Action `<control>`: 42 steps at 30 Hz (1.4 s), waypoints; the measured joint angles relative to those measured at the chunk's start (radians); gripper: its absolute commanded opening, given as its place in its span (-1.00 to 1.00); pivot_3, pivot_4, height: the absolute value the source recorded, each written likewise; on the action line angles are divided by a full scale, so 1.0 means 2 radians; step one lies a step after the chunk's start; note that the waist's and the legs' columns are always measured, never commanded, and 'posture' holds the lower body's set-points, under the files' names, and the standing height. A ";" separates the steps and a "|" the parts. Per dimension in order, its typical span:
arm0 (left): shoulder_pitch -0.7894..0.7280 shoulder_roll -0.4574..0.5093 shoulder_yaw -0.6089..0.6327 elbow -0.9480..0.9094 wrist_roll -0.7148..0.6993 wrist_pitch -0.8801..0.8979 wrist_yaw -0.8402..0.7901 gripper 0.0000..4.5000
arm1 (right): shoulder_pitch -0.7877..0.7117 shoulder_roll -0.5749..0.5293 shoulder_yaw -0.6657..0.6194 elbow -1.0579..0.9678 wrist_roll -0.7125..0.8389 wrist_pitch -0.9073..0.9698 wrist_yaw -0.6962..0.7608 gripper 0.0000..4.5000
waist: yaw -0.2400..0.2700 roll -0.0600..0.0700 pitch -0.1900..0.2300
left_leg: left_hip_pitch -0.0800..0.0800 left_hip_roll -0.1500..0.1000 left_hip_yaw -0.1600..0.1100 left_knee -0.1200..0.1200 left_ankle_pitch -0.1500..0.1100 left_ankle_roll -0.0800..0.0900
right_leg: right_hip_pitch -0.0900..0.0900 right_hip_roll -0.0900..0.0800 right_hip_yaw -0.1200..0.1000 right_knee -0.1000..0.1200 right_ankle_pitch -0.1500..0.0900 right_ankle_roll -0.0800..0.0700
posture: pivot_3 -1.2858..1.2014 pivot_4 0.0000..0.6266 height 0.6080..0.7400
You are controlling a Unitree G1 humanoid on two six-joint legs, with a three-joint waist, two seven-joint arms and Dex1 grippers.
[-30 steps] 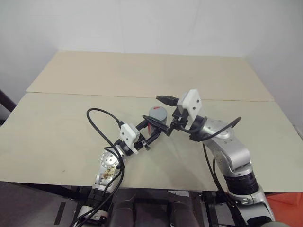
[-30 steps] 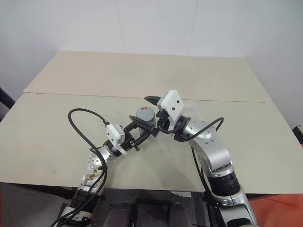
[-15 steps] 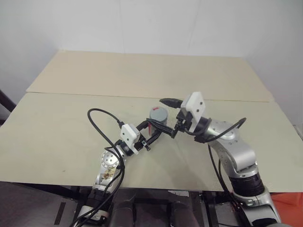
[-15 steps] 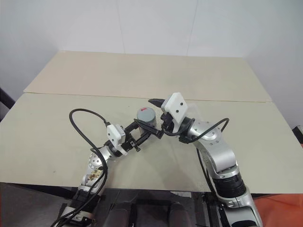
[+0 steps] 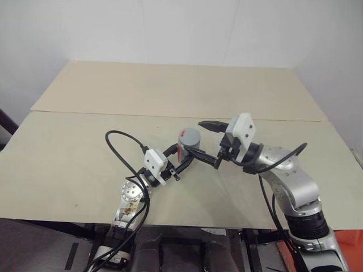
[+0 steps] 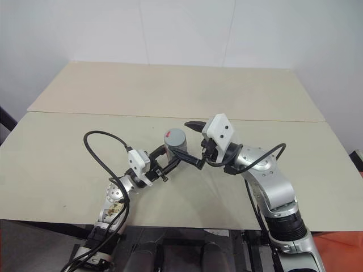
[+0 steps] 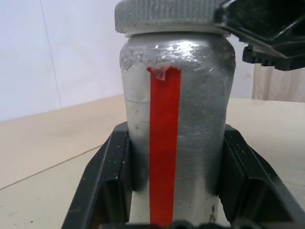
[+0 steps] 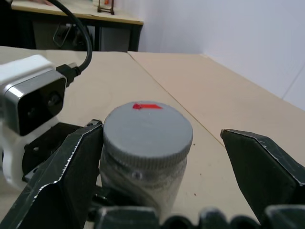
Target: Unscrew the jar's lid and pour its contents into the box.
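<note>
I expect the grey lid (image 8: 147, 128) to come off the jar in one piece when I turn and lift it, because it has a round, ribbed rim (image 8: 148, 161).
The jar (image 5: 188, 145), silvery with a red stripe, is held upright in the air above the middle of the table. My left gripper (image 5: 182, 157) is shut on its lower body, one finger (image 7: 112, 181) on each side. The grey lid (image 8: 147, 126) sits closed on top, marked with a small red strip. From the right, my right gripper (image 5: 199, 139) is open around the lid at lid height, and one finger (image 8: 76, 162) is close beside the lid while the other stands well apart. The contents are hidden inside the closed jar. The box is out of view.
The beige table (image 5: 85, 147) is made of two boards with a seam (image 5: 113, 115) running across behind the jar. A black cable (image 5: 116, 141) loops up from my left wrist. White walls close off the back.
My right gripper has drawn back to the right, away from the jar, still open. The left gripper and the jar have kept still.
</note>
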 measured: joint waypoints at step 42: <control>-0.001 0.004 0.002 0.009 -0.001 -0.010 -0.006 -0.12 | 0.011 -0.031 -0.026 -0.035 0.057 0.039 0.033 0.99 | -0.002 0.000 0.000 | 0.000 0.000 0.000 0.000 0.000 0.000 | 0.000 0.000 0.000 0.000 0.000 0.000 | 0.03 -0.52 1.00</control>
